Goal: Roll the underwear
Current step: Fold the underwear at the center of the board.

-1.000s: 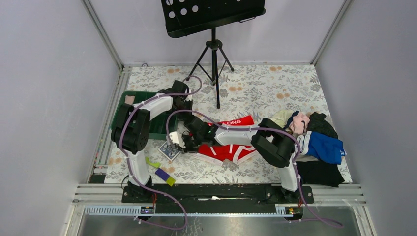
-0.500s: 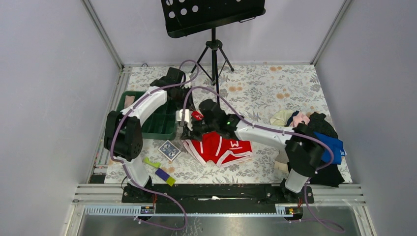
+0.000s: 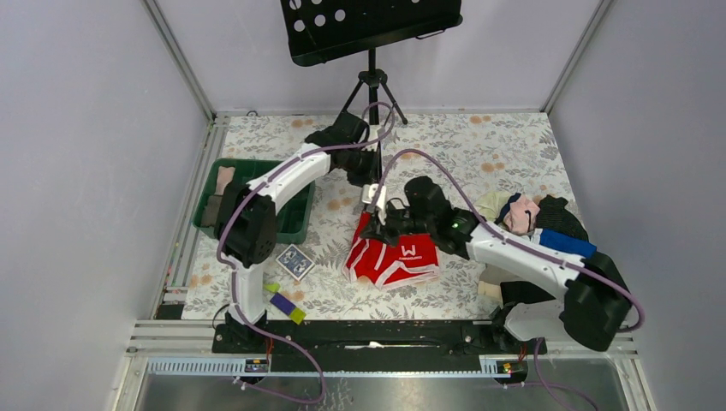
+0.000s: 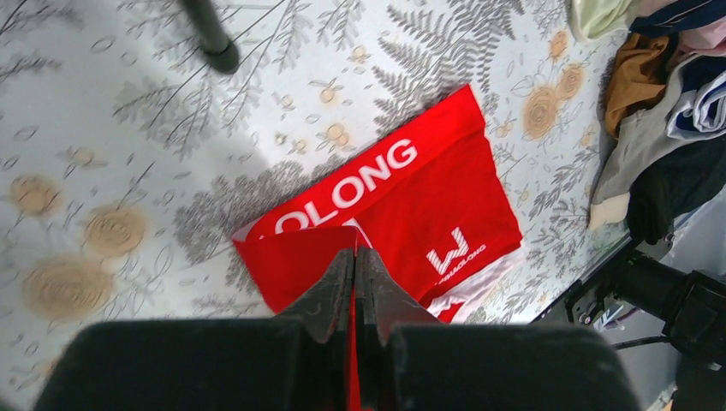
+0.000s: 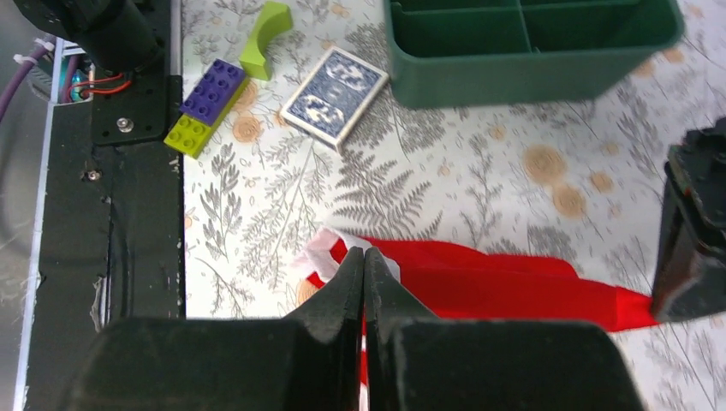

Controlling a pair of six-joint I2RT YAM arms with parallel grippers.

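Note:
I should keep carrying the white-trimmed edge with my right gripper until it meets the underwear's opposite edge (image 3: 437, 254), because both grippers are stretching the underwear's lifted side (image 5: 514, 289) over the flat lettered half.
The red underwear (image 3: 395, 255) with white lettering and white-pink trim lies in the middle of the floral table, its left side lifted and folded over to the right. My left gripper (image 3: 370, 195) is shut on a red edge of it, which shows between the fingers in the left wrist view (image 4: 354, 257) above the underwear (image 4: 428, 205). My right gripper (image 3: 379, 231) is shut on the white-trimmed edge, seen in the right wrist view (image 5: 365, 257) over the red cloth (image 5: 514, 287). The two grippers are close together above the underwear's left part.
A green tray (image 3: 291, 214) stands at the left. A card deck (image 3: 295, 261) and purple and green bricks (image 3: 282, 301) lie near the front left. A clothes pile (image 3: 548, 248) fills the right. A music stand (image 3: 372, 103) stands at the back.
Both grippers have carried the underwear's left edge up and to the right, away from the green tray, folding it over the rest. The underwear has bunched narrower.

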